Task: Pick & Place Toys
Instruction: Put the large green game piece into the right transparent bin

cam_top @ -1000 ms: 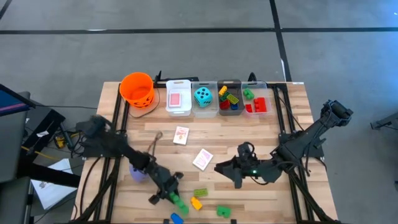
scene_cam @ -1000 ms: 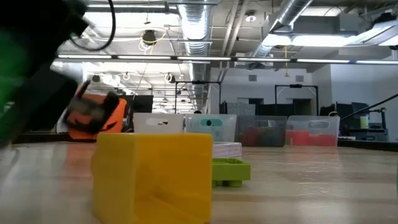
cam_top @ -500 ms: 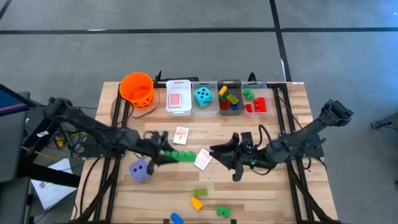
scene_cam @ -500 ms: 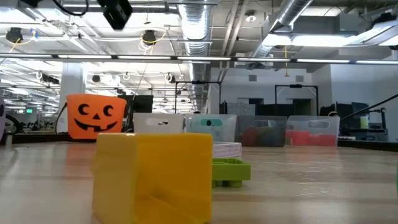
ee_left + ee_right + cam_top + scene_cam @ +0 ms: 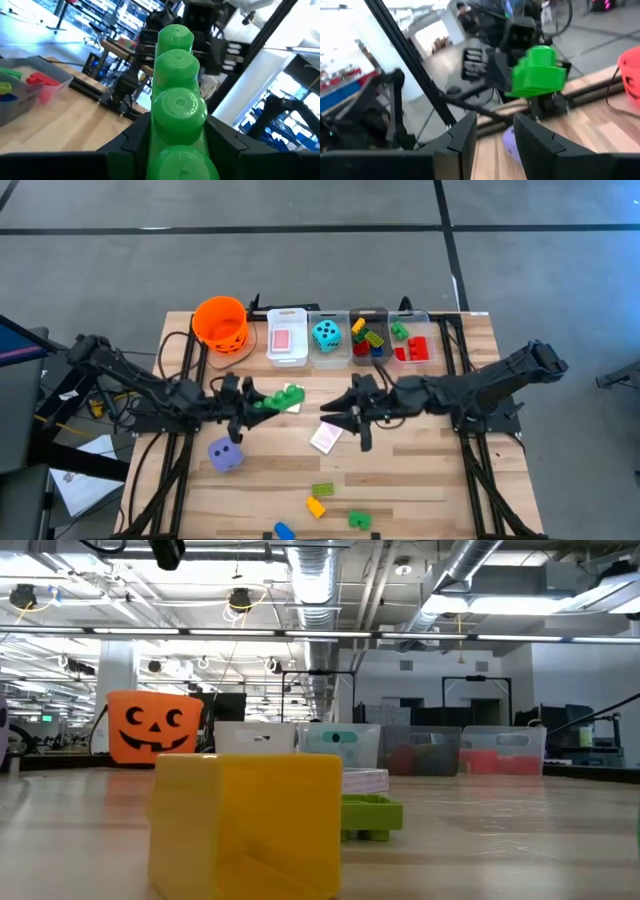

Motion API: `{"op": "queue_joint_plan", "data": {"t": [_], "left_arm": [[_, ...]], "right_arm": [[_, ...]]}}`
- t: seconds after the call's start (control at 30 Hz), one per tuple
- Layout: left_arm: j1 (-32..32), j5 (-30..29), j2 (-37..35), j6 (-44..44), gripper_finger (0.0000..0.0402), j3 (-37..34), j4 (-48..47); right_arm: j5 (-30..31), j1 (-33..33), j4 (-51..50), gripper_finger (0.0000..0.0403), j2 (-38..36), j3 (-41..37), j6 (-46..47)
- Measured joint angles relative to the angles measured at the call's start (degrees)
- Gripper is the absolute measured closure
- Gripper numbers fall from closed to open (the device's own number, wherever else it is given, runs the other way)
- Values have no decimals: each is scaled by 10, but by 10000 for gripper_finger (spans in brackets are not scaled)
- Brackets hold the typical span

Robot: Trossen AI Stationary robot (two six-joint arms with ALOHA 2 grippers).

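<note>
I should open my right gripper wider and line it up before I take the brick (image 5: 294, 394) from my left gripper, because the green brick's loose end (image 5: 540, 79) is outside the right gripper's narrow opening.
My left gripper (image 5: 252, 402) hovers over the table's middle left, pointing level toward the right, shut on a long green brick (image 5: 277, 397), seen up close in the left wrist view (image 5: 176, 100). My right gripper (image 5: 338, 416) faces it from the right, open with nothing between its fingers (image 5: 492, 140); its wrist view shows the green brick (image 5: 538, 74) end-on. A purple die (image 5: 224, 453) and a pink-backed card (image 5: 325, 437) lie flat on the wood. Loose bricks lie near the front edge: green (image 5: 322, 490), yellow (image 5: 316, 506), green (image 5: 358, 520), blue (image 5: 284, 531). My left gripper pinches the green brick's two long sides at its rear end (image 5: 170, 155) between its two fingers (image 5: 132, 142). The fingers come level from the table's left and lie along the brick. The brick sticks out ahead of the fingertips, lifted clear of the table.
Along the far edge stand an orange bucket (image 5: 221, 323) and a row of bins: one with a card (image 5: 287, 338), one with a teal die (image 5: 327, 337), two with bricks (image 5: 369, 338) (image 5: 410, 342). Another card (image 5: 291, 406) lies under the held brick. Bare wood lies at the near right.
My left gripper has risen from the near edge with the green brick, gone toward the far edge and tipped from pointing down to level; the brick is lifted clear. My right gripper has swung toward the table's left and far side, closer to the left gripper.
</note>
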Motion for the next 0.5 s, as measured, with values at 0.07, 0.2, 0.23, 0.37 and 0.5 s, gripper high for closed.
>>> {"op": "queue_joint_plan", "data": {"t": [0.07,0.2,0.23,0.37,0.5], "left_arm": [[-6,0,3,1,276,6,-8],[-9,1,11,13,276,29,-67],[-9,1,14,19,276,33,-83],[-5,0,27,22,276,44,-91],[-1,0,48,24,276,56,-92]], "right_arm": [[-39,-22,-16,278,0,0,8],[-104,-59,-23,278,0,0,25],[-113,-65,-23,278,0,0,26],[-121,-84,-24,278,0,0,26],[-125,-91,-28,278,0,0,26]]}}
